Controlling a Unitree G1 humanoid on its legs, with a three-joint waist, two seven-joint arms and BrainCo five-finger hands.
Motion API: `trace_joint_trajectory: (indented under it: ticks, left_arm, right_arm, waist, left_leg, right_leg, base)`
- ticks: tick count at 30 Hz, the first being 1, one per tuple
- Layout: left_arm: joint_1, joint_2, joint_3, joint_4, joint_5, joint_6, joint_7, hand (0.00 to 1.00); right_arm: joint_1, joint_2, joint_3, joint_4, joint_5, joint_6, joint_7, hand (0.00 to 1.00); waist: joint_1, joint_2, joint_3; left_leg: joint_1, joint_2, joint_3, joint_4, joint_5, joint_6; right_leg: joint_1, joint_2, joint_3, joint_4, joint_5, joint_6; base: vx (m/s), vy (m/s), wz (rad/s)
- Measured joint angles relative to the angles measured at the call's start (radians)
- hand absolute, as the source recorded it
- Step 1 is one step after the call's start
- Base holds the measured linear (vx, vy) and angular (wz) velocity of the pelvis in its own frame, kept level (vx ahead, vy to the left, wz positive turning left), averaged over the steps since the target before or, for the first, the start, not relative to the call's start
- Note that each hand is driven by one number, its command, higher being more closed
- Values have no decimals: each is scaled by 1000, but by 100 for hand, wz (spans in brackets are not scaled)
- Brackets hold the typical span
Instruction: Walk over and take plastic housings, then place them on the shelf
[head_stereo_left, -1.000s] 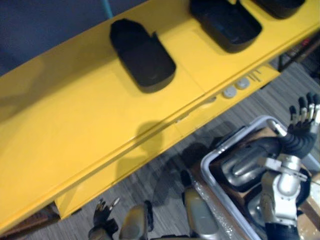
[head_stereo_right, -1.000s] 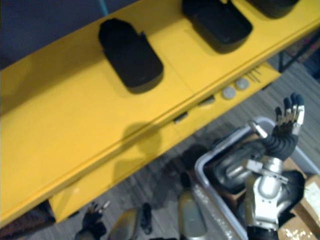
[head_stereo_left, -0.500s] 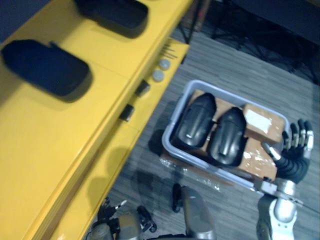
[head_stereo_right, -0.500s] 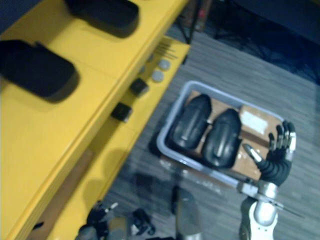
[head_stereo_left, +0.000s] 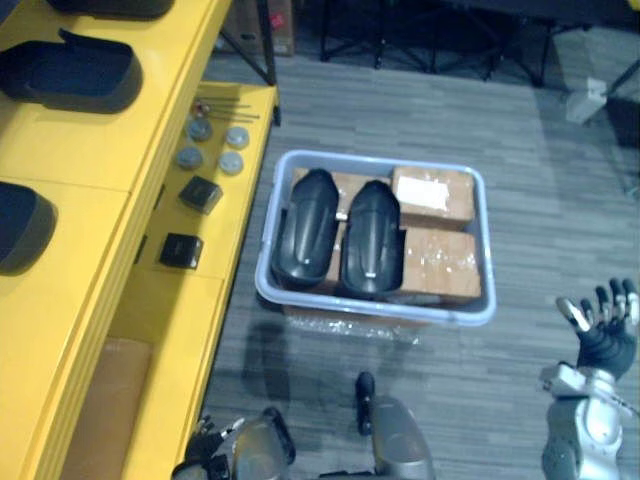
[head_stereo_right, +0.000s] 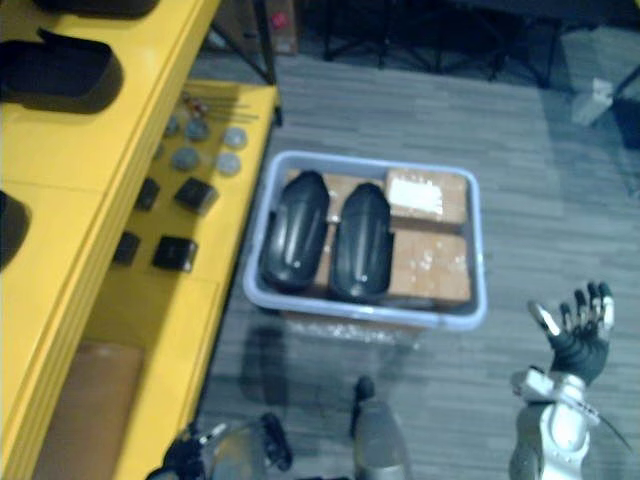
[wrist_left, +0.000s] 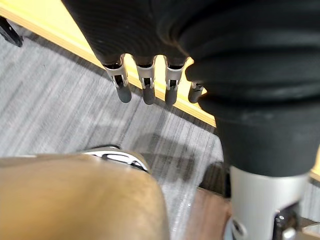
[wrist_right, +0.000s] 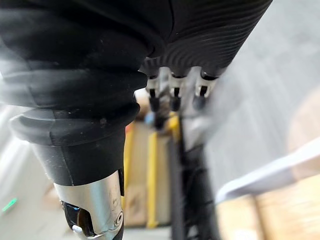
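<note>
I see brown cardboard (head_stereo_left: 349, 185) sticking out between the black housings, so I should expect a cardboard box to be hidden under the housing (head_stereo_left: 373, 240) beside the boxes when I lift that housing.
Two black plastic housings (head_stereo_left: 305, 240) (head_stereo_left: 372, 240) lie side by side in a grey-blue bin (head_stereo_left: 487, 240) on the floor. More black housings rest on the yellow shelf's (head_stereo_left: 120, 150) top, one (head_stereo_left: 70, 75) at the far left and another (head_stereo_left: 18, 225) cut off by the edge. My right hand (head_stereo_left: 600, 325) is raised to the right of the bin, apart from it, open with fingers spread and holding nothing. My left hand (head_stereo_left: 205, 455) hangs low beside the shelf, its fingers (wrist_left: 145, 85) straight and empty over the floor.
Cardboard boxes (head_stereo_left: 435, 195) fill the bin's right half. On the shelf's lower level lie round discs (head_stereo_left: 210, 145), small black blocks (head_stereo_left: 200, 193) and a brown board (head_stereo_left: 100, 400). Grey carpet stretches right of the bin, with dark stand legs (head_stereo_left: 430, 40) at the back.
The camera has swung from the shelf toward the floor, so the bin now shows whole in the middle. My right hand stays open, now lower and right of the bin.
</note>
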Motion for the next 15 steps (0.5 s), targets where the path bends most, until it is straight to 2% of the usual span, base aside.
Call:
trace_joint_trajectory:
  ticks: [2,3,5,8,10,15]
  left_arm:
    - [2,-6,0,0,-1,-34,2,0]
    - [2,-8,-1,0,0,-49,3,0]
    - [2,-10,-1,-11,1,-55,3,0]
    - [0,-19,-13,-37,1,-54,9,0]
    - [-8,-19,-42,-49,-1,-53,10,0]
    - [-30,-23,-47,-50,-2,-40,10,0]
  right_arm:
    - [11,17,-25,21,14,-1,4,0]
    - [9,18,-37,34,33,-17,19,0]
    - [-9,18,-51,44,34,-35,19,0]
    - [-82,0,-71,79,29,-35,-4,0]
    - [-175,-36,-72,140,12,-21,-62,0]
    - [-354,-133,-66,210,-20,41,-112,0]
  waist:
    - [0,3,11]
    - [1,4,11]
    - [3,7,13]
    - [5,19,18]
    - [13,34,24]
    - [59,63,38]
  left_leg:
    - [0,-19,-4,-41,14,-2]
    - [0,-34,-19,-62,21,-2]
    - [-2,-48,-22,-79,31,3]
    - [-13,-78,-31,-103,55,14]
    - [-40,-100,-56,-103,65,29]
    - [-75,-141,-132,-102,74,44]
  right_leg:
    - [-8,-10,2,-20,15,6]
    - [-7,-12,2,-37,30,5]
    - [-8,-18,4,-58,46,11]
    - [-9,-38,-1,-91,76,26]
    - [-10,-54,-12,-118,104,39]
    - [-10,-93,-41,-143,122,59]
  base:
    - [-101,-10,0]
    - [-56,12,-1]
    - [-6,24,1]
    - [25,82,13]
    - [47,94,24]
    - [19,116,25]
